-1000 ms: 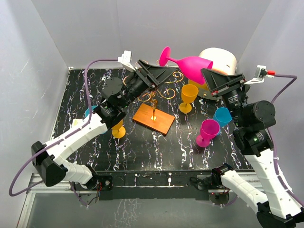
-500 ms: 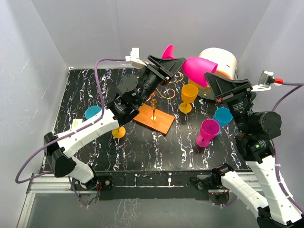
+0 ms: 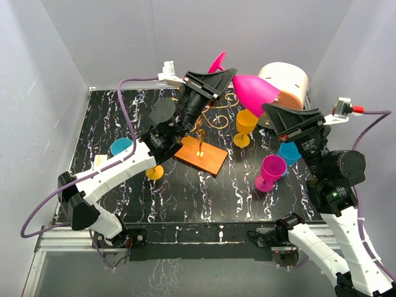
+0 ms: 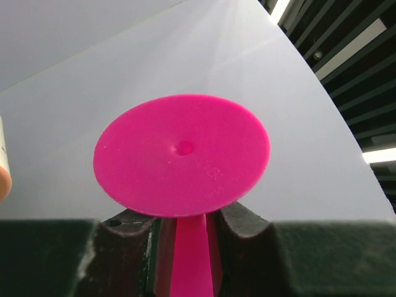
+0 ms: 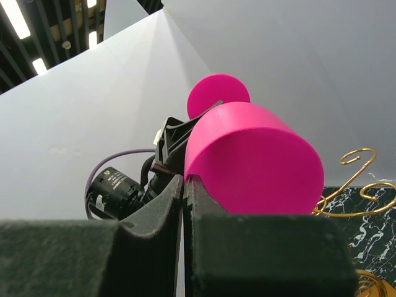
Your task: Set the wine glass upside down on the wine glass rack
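Observation:
Next, my left gripper turns the magenta wine glass so its foot is up before my right gripper takes the round foot [image 3: 218,62], because my right gripper is pinching the bowl's rim [image 3: 270,101].
A magenta wine glass [image 3: 253,91] hangs on its side high above the back of the table, foot to the left, bowl to the right. My left gripper [image 3: 224,77] is shut on its stem [image 4: 190,260] just under the round foot [image 4: 182,154]. My right gripper [image 3: 267,110] pinches the rim of the bowl [image 5: 253,161], fingers [image 5: 204,204] pressed together on the thin wall. The wine glass rack [image 3: 200,154], gold scroll wires on an orange-brown wooden base, stands below on the black marbled table. Its curls [image 5: 356,158] show at the right of the right wrist view.
A yellow glass [image 3: 245,127], a blue glass [image 3: 289,151] and a second magenta glass [image 3: 271,172] stand right of the rack. Another blue glass [image 3: 120,146] and a yellow one [image 3: 154,171] stand left, partly under my left arm. A white-and-orange drum [image 3: 284,83] sits back right.
My left gripper, already high up near the glass, rose a little to its stem and shut on it. The right arm shifted the glass slightly, bowl still pinched.

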You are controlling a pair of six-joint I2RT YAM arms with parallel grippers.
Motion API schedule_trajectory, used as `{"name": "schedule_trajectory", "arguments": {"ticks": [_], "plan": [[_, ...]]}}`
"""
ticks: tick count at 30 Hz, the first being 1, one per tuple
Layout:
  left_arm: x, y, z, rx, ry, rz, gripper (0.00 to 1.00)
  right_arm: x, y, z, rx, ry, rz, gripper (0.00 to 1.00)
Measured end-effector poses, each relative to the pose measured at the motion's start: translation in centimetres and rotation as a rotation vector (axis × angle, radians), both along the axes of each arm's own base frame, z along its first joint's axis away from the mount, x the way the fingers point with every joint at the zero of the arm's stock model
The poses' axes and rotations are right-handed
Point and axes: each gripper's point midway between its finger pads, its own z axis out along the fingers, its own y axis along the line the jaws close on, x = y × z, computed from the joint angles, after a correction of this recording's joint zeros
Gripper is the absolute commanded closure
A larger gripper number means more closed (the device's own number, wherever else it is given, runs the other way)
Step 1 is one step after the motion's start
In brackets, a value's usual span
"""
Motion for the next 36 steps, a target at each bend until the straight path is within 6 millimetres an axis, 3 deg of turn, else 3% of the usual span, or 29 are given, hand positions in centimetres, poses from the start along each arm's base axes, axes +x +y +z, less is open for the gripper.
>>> {"name": "schedule_trajectory", "arguments": {"ticks": [3, 9, 11, 15, 18, 27, 32, 36], "plan": [[0.0, 0.2, 0.5, -0.022, -0.008, 0.003, 1.00, -0.4, 0.1, -0.1, -0.008, -0.007, 0.014, 1.00], [-0.3, 0.2, 1.0, -0.035, -0.026, 0.002, 1.00, -0.8, 0.2, -0.5, -0.017, -0.002, 0.025, 0.99], [-0.3, 0.1, 0.8, -0.025, -0.030, 0.005, 1.00, -0.8, 0.2, -0.7, -0.020, 0.007, 0.023, 0.86], [-0.2, 0.2, 0.9, -0.010, -0.047, 0.019, 1.00, -0.3, 0.0, -2.0, -0.041, 0.065, 0.001, 0.44], [-0.2, 0.2, 0.8, 0.017, -0.071, 0.037, 1.00, 0.2, -0.4, -3.0, -0.067, 0.124, -0.036, 0.31], [-1.3, -1.7, -1.5, 0.230, -0.169, -0.018, 1.00, 0.4, -2.7, -4.8, -0.148, 0.246, -0.171, 0.26], [-2.4, -1.9, -2.9, 0.363, -0.216, -0.058, 1.00, 0.2, -4.8, -4.6, -0.150, 0.336, -0.269, 0.26], [-4.2, -1.3, -3.2, 0.458, -0.277, -0.104, 1.00, 0.3, -5.1, -3.8, -0.165, 0.395, -0.282, 0.26]]}}
